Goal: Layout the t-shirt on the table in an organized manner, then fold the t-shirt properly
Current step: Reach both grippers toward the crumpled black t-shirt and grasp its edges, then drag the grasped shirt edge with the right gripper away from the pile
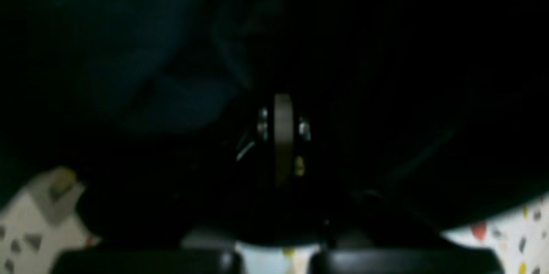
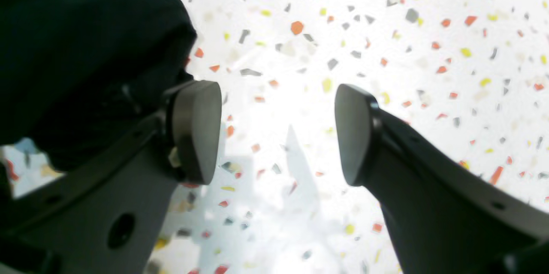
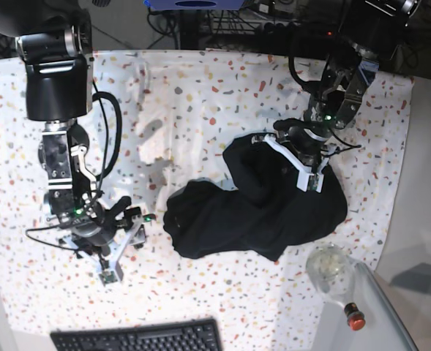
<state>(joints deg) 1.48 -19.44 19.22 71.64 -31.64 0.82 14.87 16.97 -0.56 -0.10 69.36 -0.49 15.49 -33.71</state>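
The black t-shirt (image 3: pixel 292 216) will spread out much wider than it lies now when the robot pulls it, because deep folds (image 3: pixel 253 184) double over each other in the heap.
The black t-shirt (image 3: pixel 266 212) lies crumpled in a heap on the speckled table (image 3: pixel 200 102), right of centre. My left gripper (image 3: pixel 303 164) is pressed down into the heap's upper right part. In the left wrist view its pads (image 1: pixel 283 137) stand together, with dark t-shirt (image 1: pixel 128 72) cloth crowding all around them. My right gripper (image 3: pixel 127 247) hovers low over the table just left of the shirt's left edge. It is open, and between its pads (image 2: pixel 195 132) there is only bare table (image 2: pixel 300 51). A fold of the t-shirt (image 2: pixel 77 51) bulges beside its left finger.
A black keyboard (image 3: pixel 138 338) lies at the front edge. A clear glass vessel (image 3: pixel 331 267) and a small red-capped item (image 3: pixel 354 318) sit at the front right, where a grey side surface (image 3: pixel 398 307) begins. Cables and equipment run along the back.
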